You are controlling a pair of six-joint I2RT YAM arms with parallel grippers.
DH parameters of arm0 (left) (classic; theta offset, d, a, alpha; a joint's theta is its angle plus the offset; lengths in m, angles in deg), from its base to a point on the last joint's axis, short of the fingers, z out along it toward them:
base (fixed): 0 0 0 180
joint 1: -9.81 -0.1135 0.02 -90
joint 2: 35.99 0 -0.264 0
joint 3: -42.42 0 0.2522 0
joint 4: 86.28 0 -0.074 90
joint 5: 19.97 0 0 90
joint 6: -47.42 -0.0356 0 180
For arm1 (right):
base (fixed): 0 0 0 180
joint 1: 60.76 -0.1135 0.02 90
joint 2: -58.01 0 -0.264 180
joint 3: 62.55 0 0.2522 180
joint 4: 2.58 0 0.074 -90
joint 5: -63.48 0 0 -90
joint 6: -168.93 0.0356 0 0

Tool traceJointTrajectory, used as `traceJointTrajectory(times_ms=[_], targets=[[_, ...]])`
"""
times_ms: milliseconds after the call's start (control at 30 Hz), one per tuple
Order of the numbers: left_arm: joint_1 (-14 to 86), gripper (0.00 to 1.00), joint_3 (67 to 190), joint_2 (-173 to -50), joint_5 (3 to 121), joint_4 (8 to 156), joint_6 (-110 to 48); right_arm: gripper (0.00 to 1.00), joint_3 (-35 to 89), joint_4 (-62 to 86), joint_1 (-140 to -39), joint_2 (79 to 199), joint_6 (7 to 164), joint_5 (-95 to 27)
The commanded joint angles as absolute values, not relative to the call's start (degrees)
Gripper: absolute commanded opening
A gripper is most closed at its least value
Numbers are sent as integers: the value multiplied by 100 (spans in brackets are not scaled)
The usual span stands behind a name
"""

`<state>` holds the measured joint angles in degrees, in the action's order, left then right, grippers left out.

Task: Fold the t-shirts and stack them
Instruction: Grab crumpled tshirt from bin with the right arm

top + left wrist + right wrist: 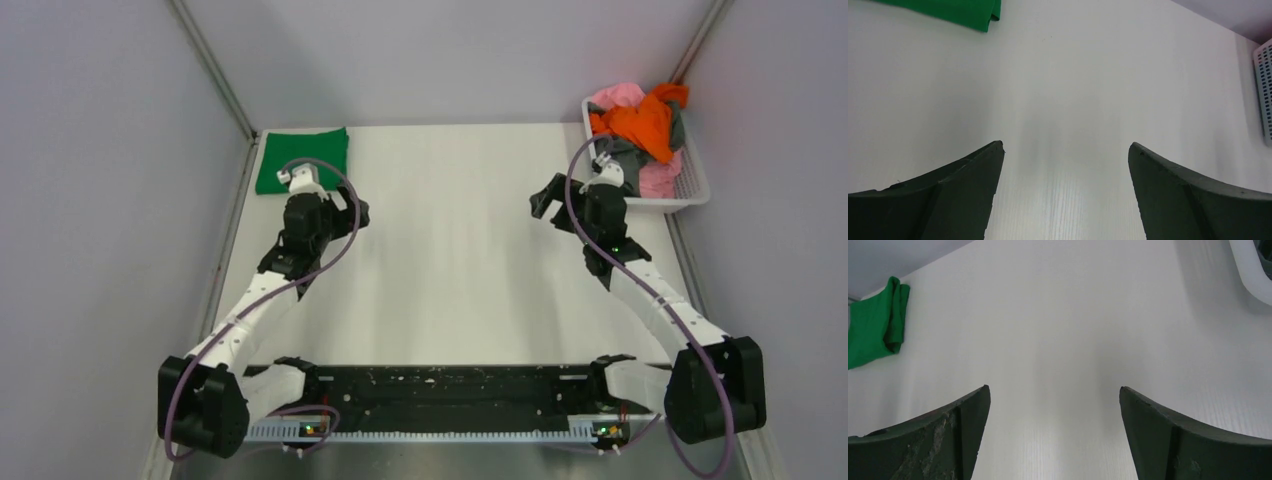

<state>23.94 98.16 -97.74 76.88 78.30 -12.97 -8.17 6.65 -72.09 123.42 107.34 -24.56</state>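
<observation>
My open right gripper is to move next until its fingers straddle that t-shirt's middle, as the orange t-shirt [645,124] lies on top of the other shirts.
A folded green t-shirt [300,160] lies flat at the far left of the table; it also shows in the left wrist view [948,10] and the right wrist view [875,330]. An orange t-shirt [640,120], a pink one [620,97] and a dark grey one [625,150] lie crumpled in the white basket [693,185] at the back right. My left gripper [352,212] [1065,147] is open and empty over bare table, just near of the green shirt. My right gripper [550,200] [1054,389] is open and empty, left of the basket.
The white table [450,260] is walled by grey panels on the left, back and right. The basket's side shows at the right edge of the left wrist view [1264,90], and its rim in the top right corner of the right wrist view [1248,275].
</observation>
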Motion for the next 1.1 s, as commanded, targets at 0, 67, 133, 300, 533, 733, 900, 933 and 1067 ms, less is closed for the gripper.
traceJointTrajectory(times_ms=[0,67,133,300,533,733,900,933,1067], targets=[[2405,99,9951,-9955,7693,8230,-1417,99,-361,906,-7190,12423,10500,-2116],[2403,99,10055,-10059,7748,8129,-1361,99,-159,987,-7191,12587,10390,-1916],[2405,99,10123,-10165,7831,8106,-1352,99,112,1003,-7187,12814,10294,-1669],[2405,99,10345,-10349,7979,8030,-1277,99,1412,1442,-7109,13691,9792,-616],[2405,99,10891,-10635,8236,7361,-1094,98,3803,2398,-6306,15444,9768,148],[2400,99,10962,-10698,8406,7132,-857,91,5727,3032,-5469,17111,9739,-190],[2400,99,10881,-10753,8414,7127,-681,80,7443,3557,-4922,18444,9648,-1007],[2404,99,10875,-10778,8407,7118,-653,79,7761,3672,-4848,18714,9646,-1116],[2405,99,10891,-10884,8374,7112,-537,67,8705,3947,-4670,19519,9590,-1365]])
